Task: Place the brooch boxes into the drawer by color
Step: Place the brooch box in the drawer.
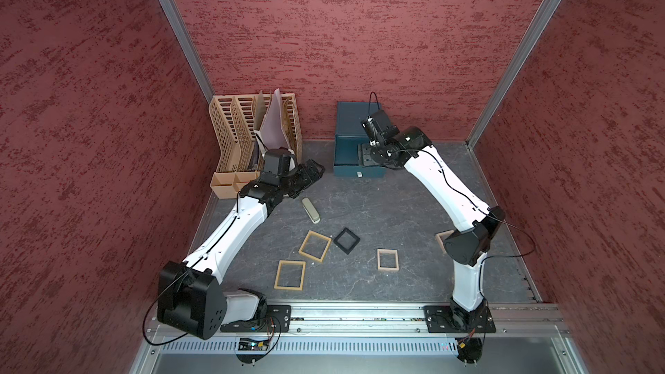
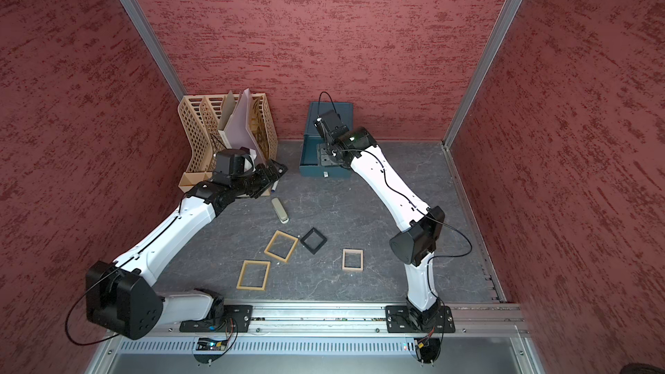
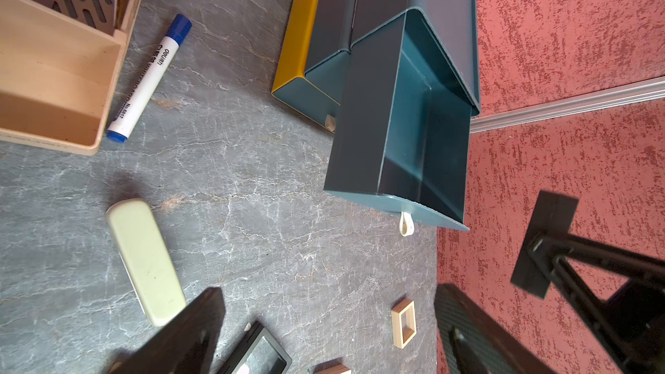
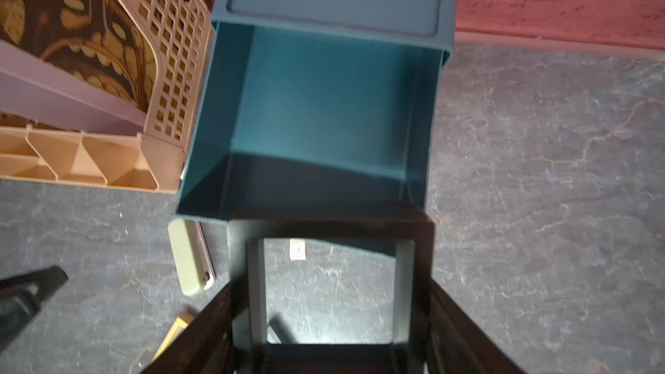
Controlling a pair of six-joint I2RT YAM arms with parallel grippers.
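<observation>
My right gripper is holding the black brooch box [image 4: 331, 228] square to the teal drawer's front edge and should keep going in and down, then let go at the drawer's bottom [image 4: 356, 135].
My right gripper [image 4: 331, 304] is shut on a black brooch box [image 4: 329, 226], a flat square frame with a see-through centre. It hangs over the front edge of the open teal drawer [image 4: 324, 102], whose inside is bare. In a top view that gripper [image 1: 372, 154] sits above the drawer [image 1: 345, 170]. A second black brooch box [image 1: 346, 241] and three tan ones [image 1: 315, 246] [image 1: 290, 275] [image 1: 388, 260] lie flat mid-table. A tan corner [image 1: 440, 238] peeks out behind the right elbow. My left gripper [image 1: 311, 170] is open and holds nothing, beside the organizer.
A tan lattice file organizer [image 1: 248, 131] with papers stands at the back left. A blue-capped whiteboard marker [image 3: 149, 77] lies by its front tray. A beige oblong block [image 1: 310, 210] lies near the left gripper. The teal drawer unit [image 1: 354, 116] stands against the back wall.
</observation>
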